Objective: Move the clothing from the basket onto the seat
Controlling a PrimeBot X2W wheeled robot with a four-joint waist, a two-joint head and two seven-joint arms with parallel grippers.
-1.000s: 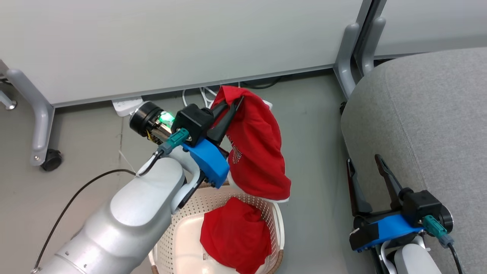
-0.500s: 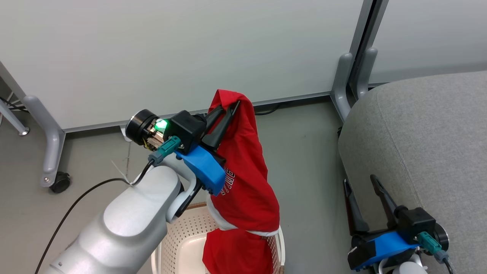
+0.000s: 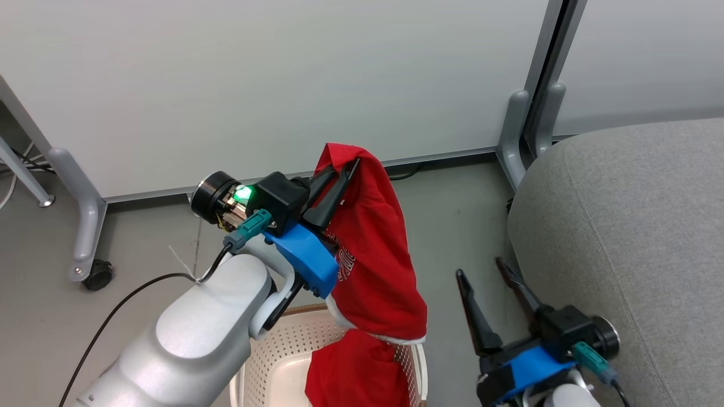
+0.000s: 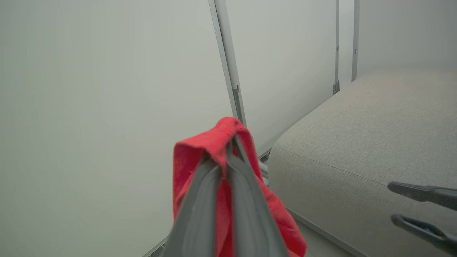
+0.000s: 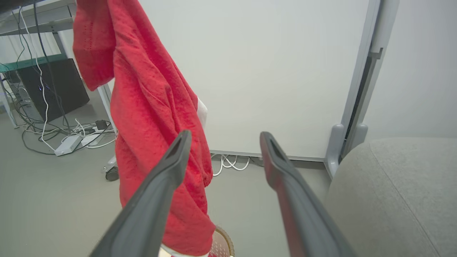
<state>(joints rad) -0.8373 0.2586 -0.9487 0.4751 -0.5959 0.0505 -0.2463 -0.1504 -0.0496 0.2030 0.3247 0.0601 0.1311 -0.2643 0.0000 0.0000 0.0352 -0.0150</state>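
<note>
The red piece of clothing point(image 3: 376, 254) is hanging limply in loose lengthwise folds point(image 5: 165, 94), so it will sink into a crumpled pile when I lower it onto the seat.
My left gripper point(image 3: 349, 165) is shut on the top fold of one red piece of clothing point(image 3: 376, 254), which hangs down above the basket point(image 3: 271, 350). Its white-trimmed hem dangles just over the brown rim. A second red garment point(image 3: 356, 376) lies inside the basket. The left wrist view shows the fingers point(image 4: 246, 185) pinching red cloth point(image 4: 210, 142). To the right, my right gripper point(image 3: 479, 268) stands open and empty between the hanging garment and the grey seat point(image 3: 633, 226). In the right wrist view, that gripper point(image 5: 225, 135) has the garment point(image 5: 150, 107) to its left and the seat point(image 5: 392, 185) to its right.
White partition panels point(image 3: 283, 73) stand behind, on grey legs point(image 3: 85, 209) with a castor point(image 3: 97, 277). Another grey leg pair point(image 3: 526, 130) stands by the seat's corner. Cables and a power strip point(image 5: 68, 144) lie on the floor beside a black box point(image 5: 50, 89).
The camera has tilted up. My left gripper has lifted the garment higher above the basket. My right gripper has moved left, away from the seat's edge toward the hanging garment.
</note>
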